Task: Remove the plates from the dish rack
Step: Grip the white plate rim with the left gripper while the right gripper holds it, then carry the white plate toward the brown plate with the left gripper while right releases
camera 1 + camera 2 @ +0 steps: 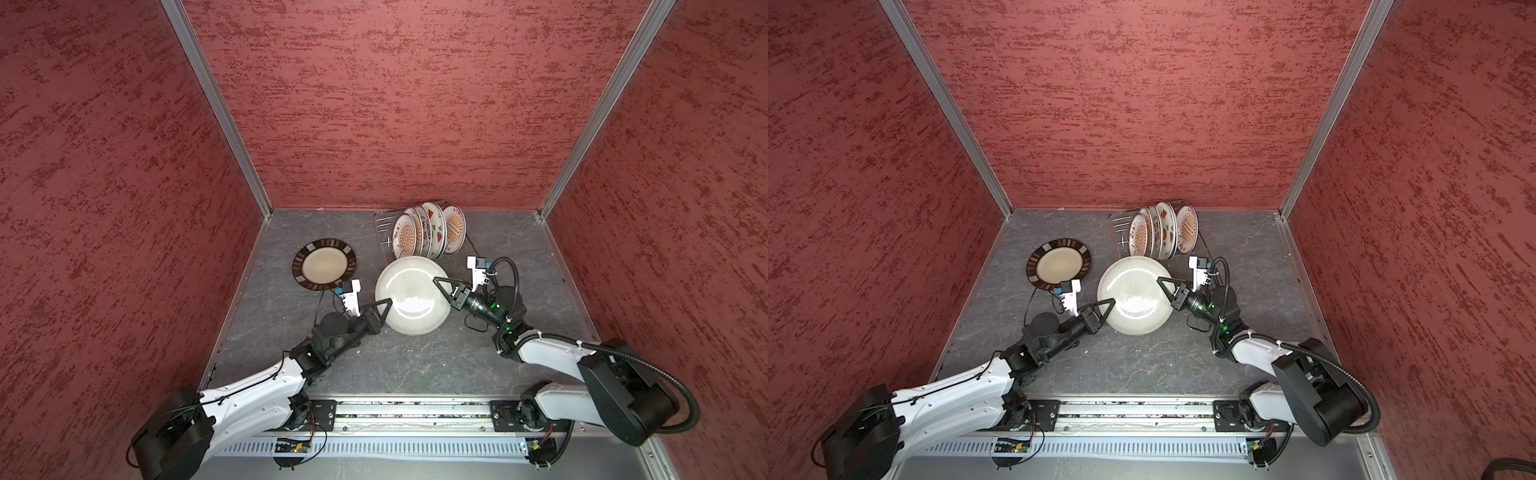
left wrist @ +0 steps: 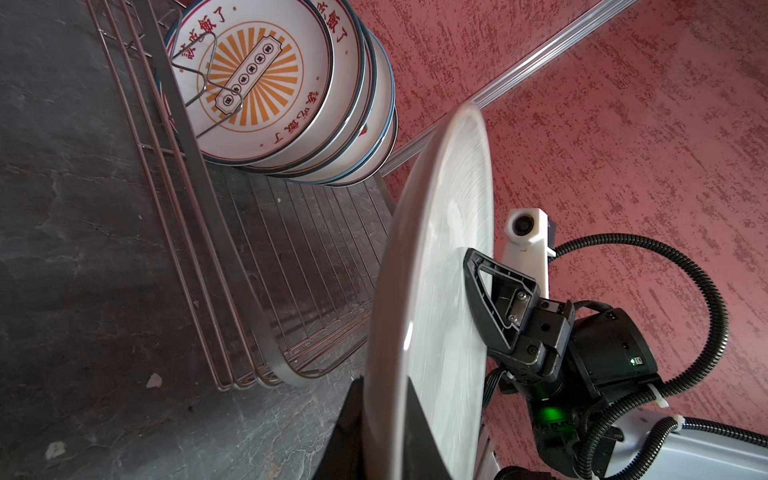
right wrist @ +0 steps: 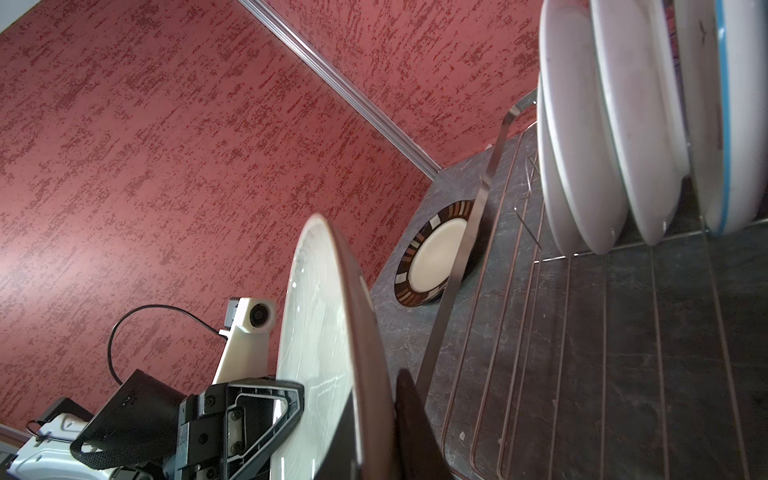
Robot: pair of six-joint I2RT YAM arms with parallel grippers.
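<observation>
My right gripper should open before my left gripper stacks the plates, because both grippers are on the white plate (image 1: pixel 412 295) and the dark-rimmed plate (image 1: pixel 324 264) is by my left gripper.
A plain white plate (image 1: pixel 411 295) (image 1: pixel 1136 295) hangs above the table in front of the dish rack (image 1: pixel 384 232) (image 1: pixel 1121 232). My left gripper (image 1: pixel 388 302) (image 1: pixel 1112 301) is shut on its left rim, and in the left wrist view the gripper (image 2: pixel 383 380) has a finger on each side of the plate (image 2: pixel 440 291). My right gripper (image 1: pixel 436 280) (image 1: pixel 1160 280) (image 3: pixel 378 386) is shut on the opposite rim (image 3: pixel 316 332). Several patterned plates (image 1: pixel 432 232) (image 1: pixel 1160 232) (image 2: pixel 257 79) (image 3: pixel 602 124) stand upright in the rack (image 2: pixel 232 266) (image 3: pixel 582 332).
A dark-rimmed striped plate (image 1: pixel 324 264) (image 1: pixel 1058 264) (image 3: pixel 436 257) lies flat on the grey table, left of the rack. Red textured walls close in the back and both sides. A metal rail (image 1: pixel 407 415) runs along the front edge between the arm bases.
</observation>
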